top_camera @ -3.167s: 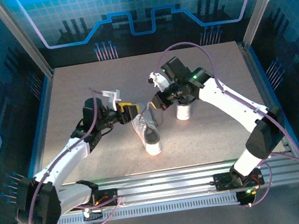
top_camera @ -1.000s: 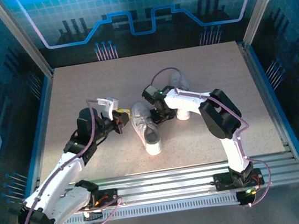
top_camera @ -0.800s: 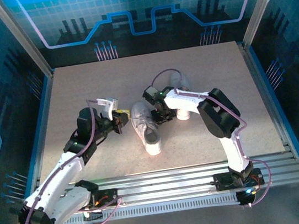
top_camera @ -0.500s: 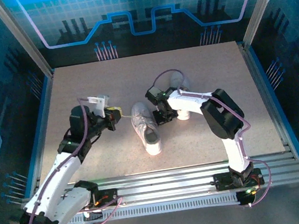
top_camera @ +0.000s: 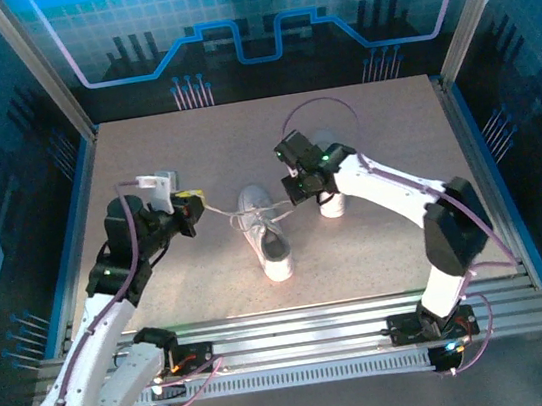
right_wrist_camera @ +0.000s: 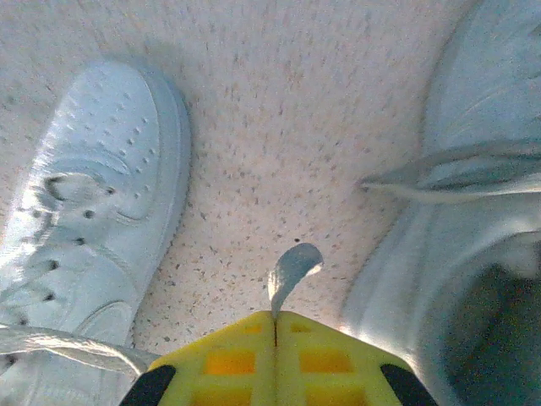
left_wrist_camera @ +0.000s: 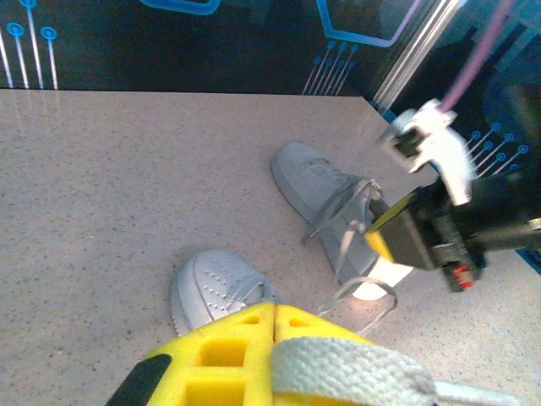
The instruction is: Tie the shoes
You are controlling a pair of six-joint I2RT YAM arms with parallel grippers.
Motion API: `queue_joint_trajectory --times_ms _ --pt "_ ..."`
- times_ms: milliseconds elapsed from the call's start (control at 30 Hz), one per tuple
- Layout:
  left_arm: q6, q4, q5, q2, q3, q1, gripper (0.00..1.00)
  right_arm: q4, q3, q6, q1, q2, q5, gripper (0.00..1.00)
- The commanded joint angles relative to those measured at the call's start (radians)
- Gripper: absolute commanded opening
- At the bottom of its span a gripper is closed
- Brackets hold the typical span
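My left gripper should keep pulling its lace (top_camera: 218,210) away from the white sneaker until both laces are straight, as my right gripper holds the other lace's end (right_wrist_camera: 296,260).
A white sneaker (top_camera: 265,234) lies mid-table, toe away from the arms. Its two pale laces are drawn out sideways. My left gripper (top_camera: 193,206) is shut on the left lace (top_camera: 217,212), which lies across the yellow fingers (left_wrist_camera: 245,338) in the left wrist view. On the other side, my right gripper (top_camera: 293,196) is shut on the right lace, whose end (right_wrist_camera: 292,269) pokes out between the shut fingers (right_wrist_camera: 228,359). The second shoe (top_camera: 331,203) stands beside the first, partly under the right arm. Both shoes (right_wrist_camera: 93,194) (right_wrist_camera: 473,220) flank the right gripper.
The speckled tabletop (top_camera: 144,160) is walled by blue panels and metal posts (top_camera: 40,69). An aluminium rail (top_camera: 298,325) with the arm bases runs along the near edge. The right arm (top_camera: 400,190) stretches over the right half.
My left gripper has drawn back to the left, pulling its lace taut from the shoe. The right gripper, shut on the other lace, has moved down.
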Motion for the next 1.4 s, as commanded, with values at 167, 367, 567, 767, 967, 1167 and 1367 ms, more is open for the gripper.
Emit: queue_joint_trajectory --times_ms 167,367,567,767,967,1167,1367 --pt "-0.028 -0.172 -0.110 -0.099 0.060 0.019 0.00 0.032 -0.084 -0.160 -0.023 -0.225 0.144 0.00" --pt "-0.053 -0.270 -0.174 -0.199 0.032 0.023 0.00 0.039 -0.144 -0.187 -0.079 -0.313 0.109 0.00" --pt "-0.070 -0.438 -0.360 -0.235 0.039 0.024 0.00 0.059 -0.211 -0.215 -0.155 -0.367 0.084 0.00" --pt "-0.183 -0.648 -0.582 -0.232 0.052 0.052 0.00 0.099 -0.334 -0.235 -0.283 -0.417 0.060 0.00" --pt "-0.303 -0.707 -0.675 -0.232 0.013 0.113 0.00 0.151 -0.453 -0.231 -0.421 -0.437 -0.017 0.00" --pt "-0.361 -0.653 -0.728 -0.258 -0.013 0.225 0.00 0.181 -0.479 -0.259 -0.458 -0.416 -0.045 0.00" --pt "-0.424 -0.555 -0.607 -0.251 -0.103 0.419 0.00 0.217 -0.464 -0.262 -0.498 -0.359 -0.032 0.00"
